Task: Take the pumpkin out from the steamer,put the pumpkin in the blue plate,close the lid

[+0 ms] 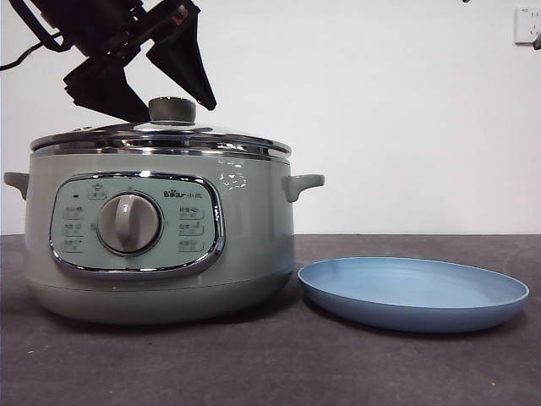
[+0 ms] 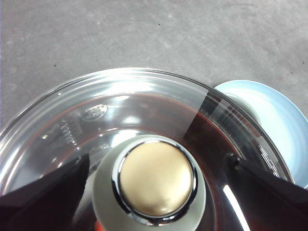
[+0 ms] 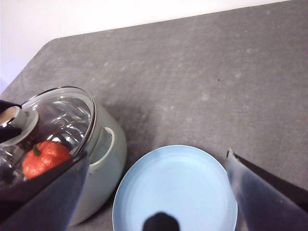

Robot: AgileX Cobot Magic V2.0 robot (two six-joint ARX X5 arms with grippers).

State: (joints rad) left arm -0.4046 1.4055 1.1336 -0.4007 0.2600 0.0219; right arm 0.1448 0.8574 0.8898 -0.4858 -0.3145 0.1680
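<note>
The lid's rim (image 1: 245,145) forms a smooth, unbroken ring, so the glass lid (image 1: 221,134) will come fully off the steamer when I lift it by its knob.
The steamer (image 1: 161,237) stands at the left with the glass lid (image 1: 161,137) on it. My left gripper (image 1: 176,112) is open, one jaw on each side of the lid's green knob (image 2: 156,185) and apart from it. The pumpkin (image 3: 45,156) shows through the lid glass inside the steamer in the right wrist view; the front view hides it. The blue plate (image 1: 414,292) lies empty on the table just right of the steamer. My right gripper (image 3: 157,155) is open and empty, high above the plate (image 3: 178,187).
The dark grey table (image 1: 338,364) runs to a white wall behind. A wall socket (image 1: 527,24) sits at the top right. The steamer's side handle (image 1: 303,183) points toward the plate.
</note>
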